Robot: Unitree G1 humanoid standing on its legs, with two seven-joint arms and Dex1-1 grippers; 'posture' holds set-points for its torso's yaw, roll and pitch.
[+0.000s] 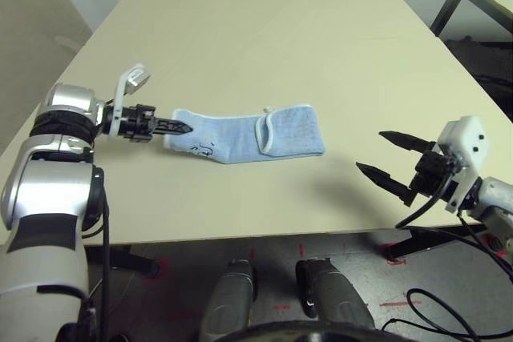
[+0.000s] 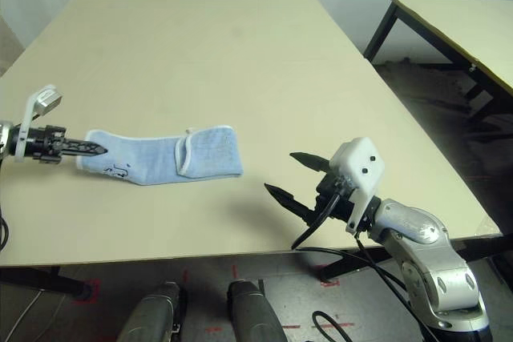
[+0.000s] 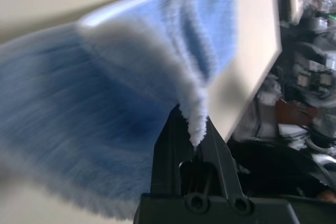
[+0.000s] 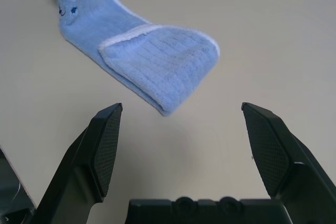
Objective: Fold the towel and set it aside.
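Note:
The piece of towel bends (image 1: 221,156) beside the motif in my left gripper's hold, so I should raise that towel end, straighten it and grab its near corner before folding.
The light-blue towel (image 1: 244,140) lies on the table as a long narrow strip, its right end folded back over itself with white edging showing. A dark embroidered motif sits near its left end. My left gripper (image 1: 181,127) is shut on the towel's left edge (image 3: 195,124), pinching the white-trimmed cloth between its black fingers. My right gripper (image 1: 390,157) hovers open near the table's front right edge, well to the right of the towel, with nothing between its fingers (image 4: 107,145). The folded end of the towel (image 4: 157,66) lies ahead of it.
The beige table (image 1: 264,46) stretches far back with free room behind the towel. A second table (image 2: 457,30) with dark legs stands to the right. Cables hang on the floor at lower right.

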